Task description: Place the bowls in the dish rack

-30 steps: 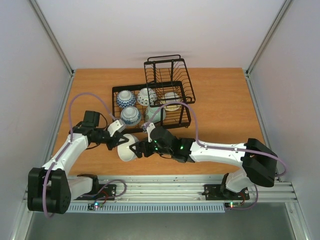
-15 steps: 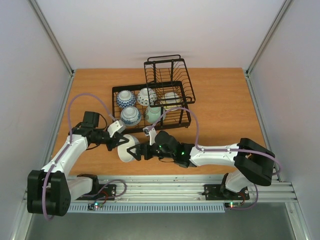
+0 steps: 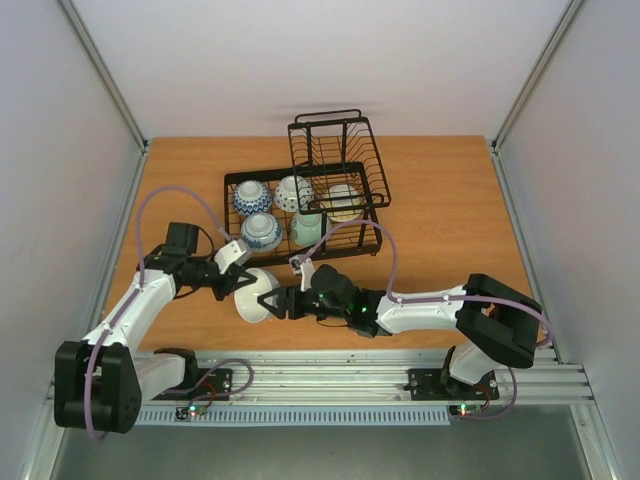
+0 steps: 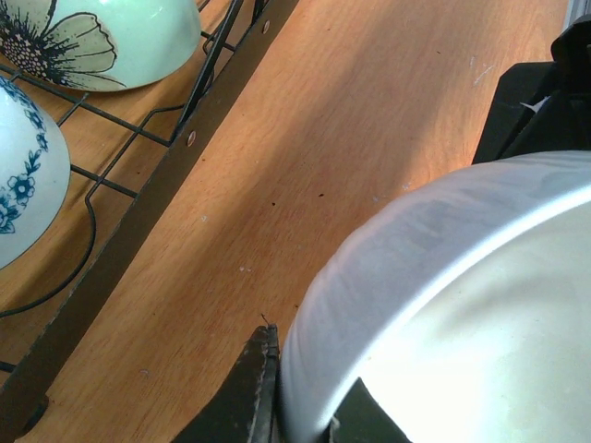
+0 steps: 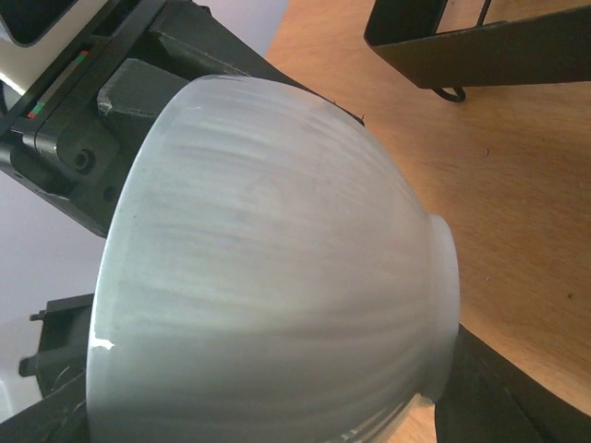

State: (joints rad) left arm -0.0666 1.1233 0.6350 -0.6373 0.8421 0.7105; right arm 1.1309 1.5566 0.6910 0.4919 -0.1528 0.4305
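My right gripper should take the bowl's base [image 5: 445, 300], since my left gripper has the plain cream bowl by the rim [image 4: 319, 374] that must face down in the rack.
A plain cream bowl [image 3: 252, 295] is held tilted just above the table, in front of the dish rack [image 3: 232, 215]. My left gripper [image 3: 238, 284] is shut on its rim; in the left wrist view [image 4: 305, 406] one finger is outside the wall and one inside the bowl [image 4: 462, 305]. My right gripper [image 3: 273, 300] is open, with one finger by the bowl's rim and the other by its base. Several bowls sit in the rack's lower basket: three blue-and-white [image 3: 250, 197], a pale green one [image 3: 307, 228] and a cream one [image 3: 345, 200].
The rack's smaller raised basket [image 3: 340, 140] stands at the back right of the rack. The rack's front rail runs close to the held bowl [image 4: 138, 221] and its corner shows in the right wrist view [image 5: 480, 46]. Grey walls enclose the table's left and right sides.
My right gripper has moved slightly to the front and partly closed around the bowl's base. My left gripper and the bowl have barely moved.
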